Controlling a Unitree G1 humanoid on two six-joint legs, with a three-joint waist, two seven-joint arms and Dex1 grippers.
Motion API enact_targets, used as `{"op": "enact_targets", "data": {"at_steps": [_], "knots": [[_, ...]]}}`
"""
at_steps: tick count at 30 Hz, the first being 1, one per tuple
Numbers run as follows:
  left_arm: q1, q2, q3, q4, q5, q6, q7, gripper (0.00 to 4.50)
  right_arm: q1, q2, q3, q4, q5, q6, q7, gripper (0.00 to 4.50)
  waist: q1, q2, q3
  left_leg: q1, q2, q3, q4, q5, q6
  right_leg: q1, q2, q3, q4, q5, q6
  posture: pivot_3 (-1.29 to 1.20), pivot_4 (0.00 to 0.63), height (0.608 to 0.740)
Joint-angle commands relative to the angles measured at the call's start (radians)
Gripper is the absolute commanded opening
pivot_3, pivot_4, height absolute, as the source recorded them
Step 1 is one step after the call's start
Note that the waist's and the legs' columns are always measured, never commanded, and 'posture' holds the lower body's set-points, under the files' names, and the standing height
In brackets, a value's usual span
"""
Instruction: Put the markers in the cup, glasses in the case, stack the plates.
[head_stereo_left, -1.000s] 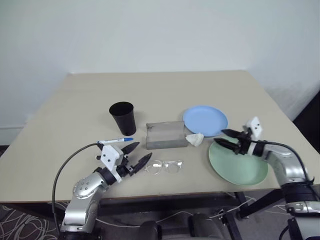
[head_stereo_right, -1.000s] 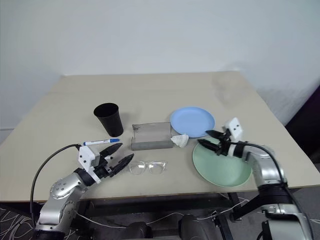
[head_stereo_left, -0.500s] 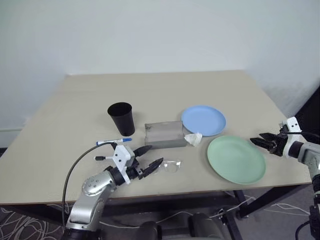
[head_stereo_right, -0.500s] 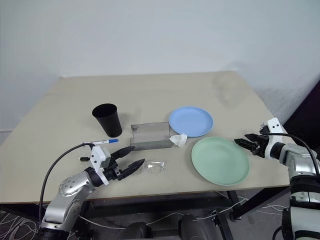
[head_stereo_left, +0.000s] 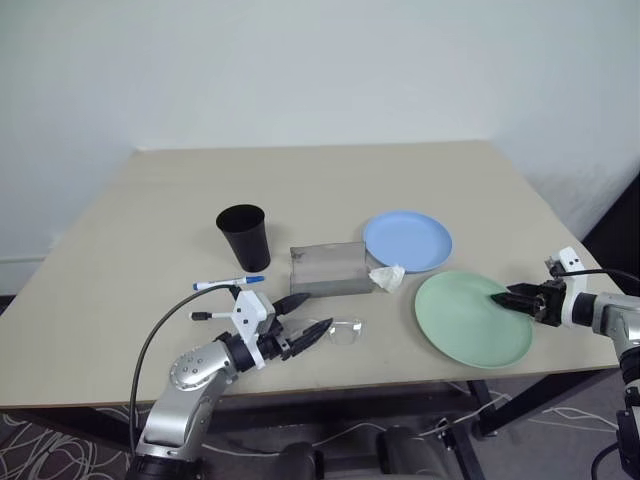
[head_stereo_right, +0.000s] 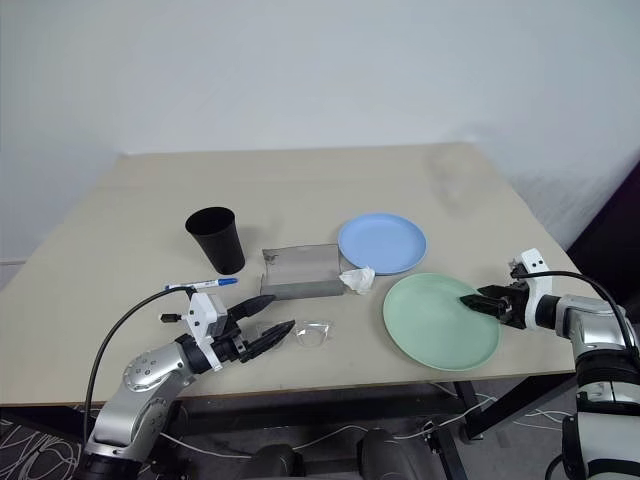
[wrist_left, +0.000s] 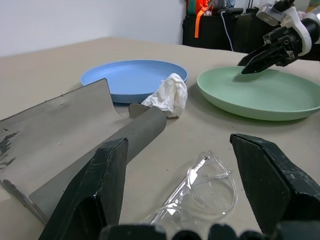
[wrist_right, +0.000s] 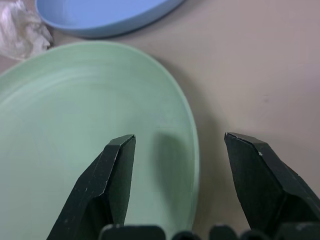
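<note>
The green plate (head_stereo_left: 473, 318) and the blue plate (head_stereo_left: 407, 240) are both shallow and round, so the green plate should nest in the blue plate and hide nearly all of it when the robot stacks it.
The clear glasses (wrist_left: 200, 192) lie on the table near its front edge, just ahead of my left gripper (head_stereo_left: 303, 318), which is open with one lens end between its fingertips. The grey case (head_stereo_left: 328, 268) stands open behind them. A blue-capped marker (head_stereo_left: 230, 283) lies in front of the black cup (head_stereo_left: 244, 235). A dark pen tip (head_stereo_left: 197, 316) pokes out beside my left wrist. The green plate (head_stereo_left: 460, 325) sits at the right and the blue plate (head_stereo_left: 407, 240) behind it. My right gripper (wrist_right: 180, 139) is open astride the green plate's right rim, one finger over the plate and one over the table.
A crumpled white tissue (head_stereo_left: 388, 277) lies between the case and the blue plate. The table's right edge (head_stereo_left: 590, 290) runs close by my right gripper. A black cable (head_stereo_left: 160, 335) loops from my left arm.
My right gripper left the green plate's left side, swung out past its right edge, then came back in over the right rim. My left gripper crept right onto the glasses.
</note>
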Motion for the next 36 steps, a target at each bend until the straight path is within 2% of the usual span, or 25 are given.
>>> {"op": "enact_targets", "data": {"at_steps": [1,3,10,16,21,25,30,36], "knots": [[-0.026,0.003,0.004,-0.050,-0.015,0.002,-0.002,3.46,-0.017,-0.010,-0.009,-0.003,-0.003,0.002,0.013,2.91,0.000,0.000,0.000,0.000,0.000,0.000,0.000,0.000,0.000,0.000,0.000,0.000,0.000,0.000,0.000,0.00,0.000,0.737],[-0.026,0.003,0.003,-0.049,-0.014,0.003,-0.003,3.48,-0.018,-0.010,-0.007,-0.003,-0.008,0.006,0.019,2.50,0.000,0.000,0.000,0.000,0.000,0.000,0.000,0.000,0.000,0.000,0.000,0.000,0.000,0.000,0.000,0.00,0.000,0.737],[-0.019,0.001,-0.004,-0.035,-0.009,-0.007,-0.014,3.48,-0.023,-0.005,-0.015,-0.006,0.004,0.036,0.045,0.07,0.000,0.000,0.000,0.000,0.000,0.000,0.000,0.000,0.000,0.000,0.000,0.000,0.000,0.000,0.000,0.00,0.000,0.737],[-0.019,0.001,-0.005,-0.025,-0.006,-0.013,-0.022,3.48,-0.036,0.002,-0.025,-0.001,0.021,0.064,0.068,0.02,0.000,0.000,0.000,0.000,0.000,0.000,0.000,0.000,0.000,0.000,0.000,0.000,0.000,0.000,0.000,0.00,0.000,0.737],[-0.017,0.002,-0.005,-0.017,-0.003,-0.019,-0.029,3.48,-0.048,0.013,-0.068,-0.077,0.110,0.142,0.147,0.02,0.000,0.000,0.000,0.000,0.000,0.000,0.000,0.000,0.000,0.000,0.000,0.000,0.000,0.000,0.000,0.00,0.000,0.737],[-0.016,0.002,-0.006,-0.012,-0.001,-0.024,-0.032,3.48,-0.068,0.027,-0.088,-0.155,0.157,0.180,0.146,0.02,0.000,0.000,0.000,0.000,0.000,0.000,0.000,0.000,0.000,0.000,0.000,0.000,0.000,0.000,0.000,0.00,0.000,0.737],[-0.017,0.001,-0.006,-0.004,0.000,-0.028,-0.036,3.48,-0.149,0.079,-0.104,-0.199,0.156,0.183,0.025,0.02,0.000,0.001,0.000,0.000,0.000,0.000,0.001,0.000,0.000,0.000,0.000,0.000,0.000,0.000,0.000,0.00,0.000,0.737],[-0.028,-0.003,-0.010,0.013,-0.001,-0.035,-0.037,3.48,-0.359,0.173,-0.118,-0.029,0.104,0.195,-0.244,0.02,-0.001,0.001,0.000,-0.001,0.001,0.000,0.001,0.000,0.000,-0.002,0.000,-0.001,0.001,0.000,0.000,0.00,0.000,0.737]]}}
